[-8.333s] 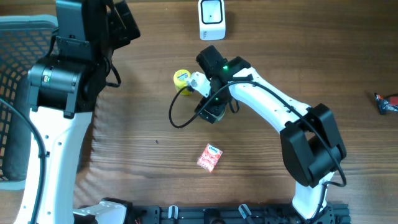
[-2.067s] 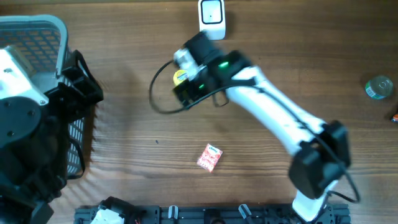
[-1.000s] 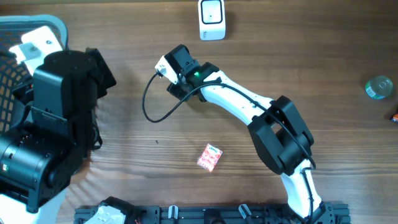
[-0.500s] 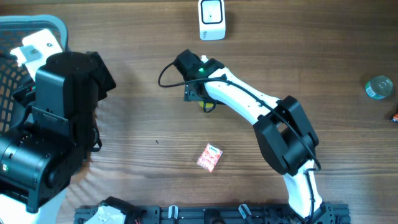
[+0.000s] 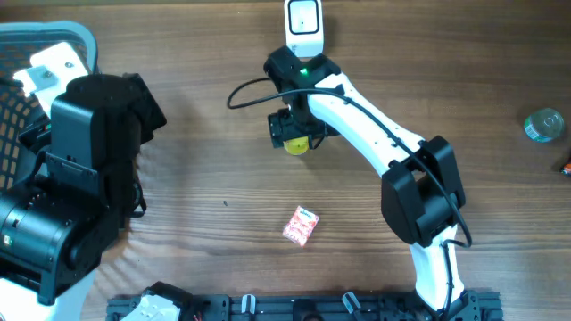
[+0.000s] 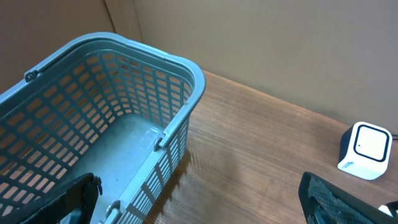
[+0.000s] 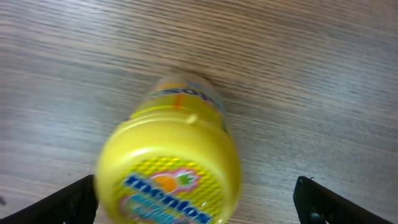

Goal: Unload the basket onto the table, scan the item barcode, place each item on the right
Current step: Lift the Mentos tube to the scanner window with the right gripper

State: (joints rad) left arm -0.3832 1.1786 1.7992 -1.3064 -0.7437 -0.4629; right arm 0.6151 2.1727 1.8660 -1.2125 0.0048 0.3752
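Note:
The Mentos bottle sits off-centre, its lid [image 7: 168, 183] by my right gripper's fingers, so next I get centred over it and reach down around its body [image 7: 185, 99] before closing.
A yellow Mentos bottle [image 7: 169, 163] fills the right wrist view, lid towards the camera and blurred. It sits between my right gripper's [image 7: 198, 208] wide-open fingers, close to the left finger [image 7: 78, 200] and well clear of the other one. From overhead the bottle [image 5: 297, 146] shows on the table just under the right gripper [image 5: 289, 132]. The white scanner [image 5: 304, 28] stands a short way behind it at the table's far edge. My left gripper [image 6: 199, 208] hangs open and empty over the table beside the basket, with the scanner [image 6: 365, 148] in its view at the right.
A blue-grey mesh basket [image 6: 165, 134] stands at the far left, also seen from overhead [image 5: 62, 34]. A red snack packet [image 5: 302, 226] lies near the table's front. A green-capped bottle [image 5: 542, 125] lies at the right edge. The left arm's black body [image 5: 89, 178] covers the left side.
My right arm swung right and back towards the scanner, and its jaws opened. The yellow bottle, in view beside the gripper before, now shows on the table beneath them. The left arm moved too, and rose slightly.

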